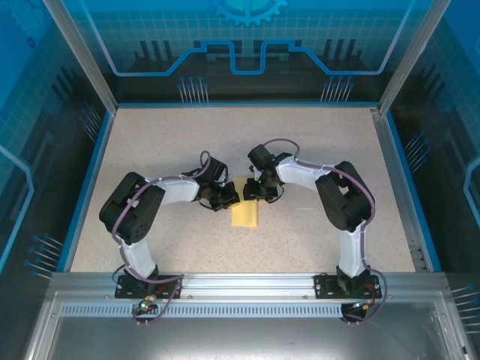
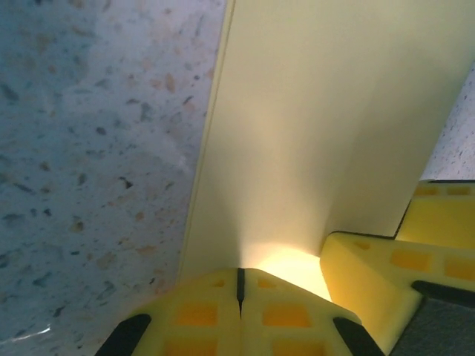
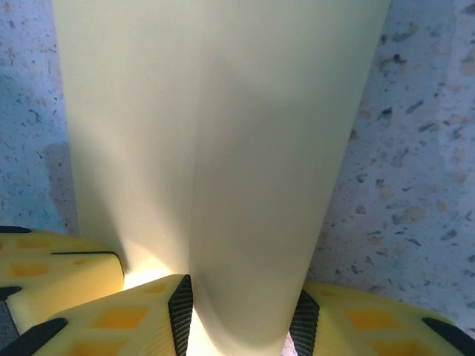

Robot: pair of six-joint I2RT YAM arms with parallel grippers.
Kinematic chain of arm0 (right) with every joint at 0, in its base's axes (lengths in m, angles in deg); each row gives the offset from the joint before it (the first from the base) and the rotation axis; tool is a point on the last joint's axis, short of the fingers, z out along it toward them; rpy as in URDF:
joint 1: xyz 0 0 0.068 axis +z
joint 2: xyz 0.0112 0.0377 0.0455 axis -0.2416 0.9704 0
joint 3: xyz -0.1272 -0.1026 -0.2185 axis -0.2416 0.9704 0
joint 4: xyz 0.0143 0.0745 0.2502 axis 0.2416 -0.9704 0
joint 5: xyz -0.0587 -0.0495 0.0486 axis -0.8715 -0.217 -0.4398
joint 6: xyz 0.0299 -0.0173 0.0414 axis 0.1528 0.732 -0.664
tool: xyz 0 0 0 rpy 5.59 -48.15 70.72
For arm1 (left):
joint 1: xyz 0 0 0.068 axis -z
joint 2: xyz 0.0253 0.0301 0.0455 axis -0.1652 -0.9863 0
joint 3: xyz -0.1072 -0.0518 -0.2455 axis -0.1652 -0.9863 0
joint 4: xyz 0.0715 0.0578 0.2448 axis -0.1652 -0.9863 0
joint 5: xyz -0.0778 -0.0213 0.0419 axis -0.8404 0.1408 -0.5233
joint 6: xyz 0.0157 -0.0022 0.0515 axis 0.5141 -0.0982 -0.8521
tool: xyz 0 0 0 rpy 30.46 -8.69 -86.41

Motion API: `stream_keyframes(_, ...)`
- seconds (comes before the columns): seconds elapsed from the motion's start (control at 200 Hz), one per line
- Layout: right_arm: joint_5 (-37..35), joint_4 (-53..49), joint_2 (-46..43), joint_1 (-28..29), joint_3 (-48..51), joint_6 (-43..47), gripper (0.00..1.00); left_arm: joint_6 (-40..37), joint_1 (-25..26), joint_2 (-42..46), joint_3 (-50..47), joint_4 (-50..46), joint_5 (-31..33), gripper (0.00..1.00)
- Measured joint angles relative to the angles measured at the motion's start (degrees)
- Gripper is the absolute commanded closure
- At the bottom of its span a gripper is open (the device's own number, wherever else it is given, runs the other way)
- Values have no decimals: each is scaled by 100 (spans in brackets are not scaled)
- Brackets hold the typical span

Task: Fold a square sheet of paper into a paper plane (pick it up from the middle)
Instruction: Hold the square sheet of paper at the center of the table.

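The sheet's rolled-over half (image 3: 249, 322) still bulges round, so next my right gripper shuts and presses the folded edge (image 3: 318, 226) flat while my left gripper pins the sheet.
The square sheet of paper (image 1: 245, 214) is pale yellow and lies mid-table as a narrow rectangle, its right half curled over. A paper plane is out of view. Both grippers meet at about its middle. My left gripper (image 1: 227, 197) is shut, its fingertips (image 2: 215, 297) pressed together with the sheet (image 2: 312, 133) running out from their seam. My right gripper (image 1: 256, 192) holds the rounded, rolled-over fold of the sheet (image 3: 223, 133) between its ribbed pads (image 3: 180, 304), which touch it on both sides. One right finger (image 2: 371, 274) sits right beside the left fingertips.
The speckled beige tabletop (image 1: 165, 150) is bordered by a blue rim (image 1: 90, 180) and clear panel walls. A metal rail (image 1: 240, 285) with both arm bases runs along the near edge.
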Motion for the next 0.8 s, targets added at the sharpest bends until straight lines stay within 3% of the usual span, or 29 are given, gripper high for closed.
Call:
stream_keyframes(0.38,2,2,-22,4,2,-2,55,-17,31,-28,48,-85,55,97)
stream_keyframes(0.59,-35,282,-321,57,269,-107,38,-39,31,-28,48,-90,63,97)
stream_keyframes(0.705,-380,310,-837,50,691,-234,40,-44,31,-28,48,-94,63,98)
stream_keyframes(0.8,-614,367,-1311,35,894,-284,51,-44,31,-28,48,-98,63,98)
